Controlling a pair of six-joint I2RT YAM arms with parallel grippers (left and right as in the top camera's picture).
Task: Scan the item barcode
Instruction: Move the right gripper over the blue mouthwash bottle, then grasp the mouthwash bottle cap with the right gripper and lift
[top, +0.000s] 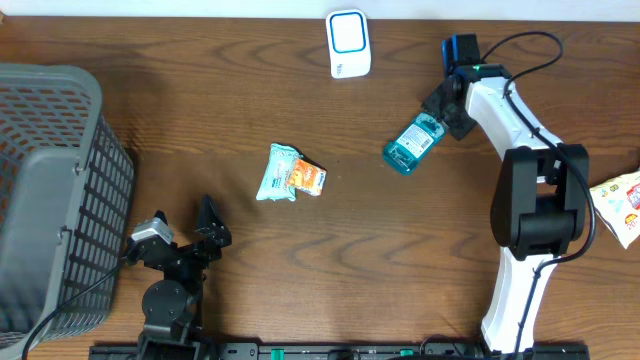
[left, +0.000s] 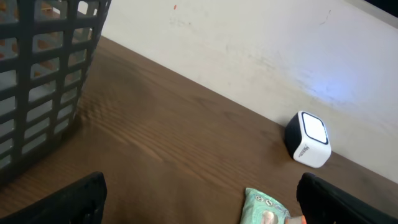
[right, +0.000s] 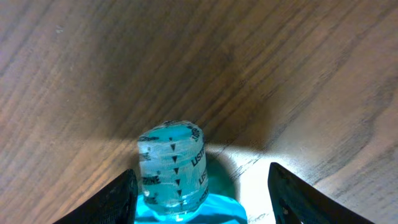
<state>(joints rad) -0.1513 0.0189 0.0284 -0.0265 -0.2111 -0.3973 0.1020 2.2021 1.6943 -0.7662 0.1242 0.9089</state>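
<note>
I can see the mouthwash bottle's cap (right: 173, 167) off-centre, close to one finger of my closing right gripper, so that finger should touch the cap (right: 175, 177) before the other one does.
A blue mouthwash bottle (top: 410, 145) lies on its side on the wooden table, right of centre. My right gripper (top: 437, 121) reaches down over its cap end. In the right wrist view the clear cap (right: 171, 165) sits between the two black fingers (right: 109, 202). The left one is close to the bottle's shoulder. A gap shows on the right side, so the right gripper (right: 202, 202) is open around the bottle. The white scanner with a blue ring (top: 348, 43) stands at the back edge. My left gripper (top: 185, 238) rests open at the front left, holding nothing.
A grey mesh basket (top: 50, 190) fills the left side. A green packet (top: 275, 172) and an orange packet (top: 309, 178) lie mid-table, the green one also in the left wrist view (left: 264, 208). A yellow-white snack bag (top: 620, 205) lies at the right edge.
</note>
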